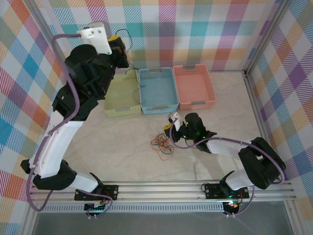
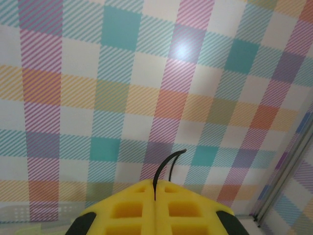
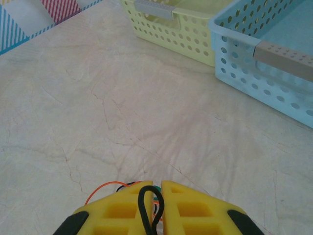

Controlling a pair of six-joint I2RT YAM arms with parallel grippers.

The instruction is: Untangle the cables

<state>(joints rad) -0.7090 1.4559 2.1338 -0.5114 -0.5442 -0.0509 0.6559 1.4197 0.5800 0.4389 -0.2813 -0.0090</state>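
Note:
The black cable [image 1: 130, 37] is hanging clear of the tangle, so the left gripper should go on carrying the cable until it hangs over the blue basket [image 1: 158, 89], and then let go.
My left gripper [image 1: 120, 46] is raised high near the back wall, shut on a thin black cable [image 2: 164, 166] that pokes out between its yellow fingers [image 2: 132, 210]. That black cable [image 1: 130, 35] loops beside the gripper and trails down toward the baskets. My right gripper [image 1: 169, 129] sits low on the table at the tangle of orange, green and black cables [image 1: 162, 143]. In the right wrist view the right gripper [image 3: 157, 188] has its jaws almost together on a black cable loop [image 3: 145, 196], with green and orange cable [image 3: 100, 188] strands under it.
Three baskets stand in a row at the back: yellow-green [image 1: 122, 95], blue [image 1: 157, 90] and salmon [image 1: 194, 85]. The yellow-green basket [image 3: 166, 24] and blue basket [image 3: 264, 63] lie ahead of the right gripper. Checked walls enclose the table.

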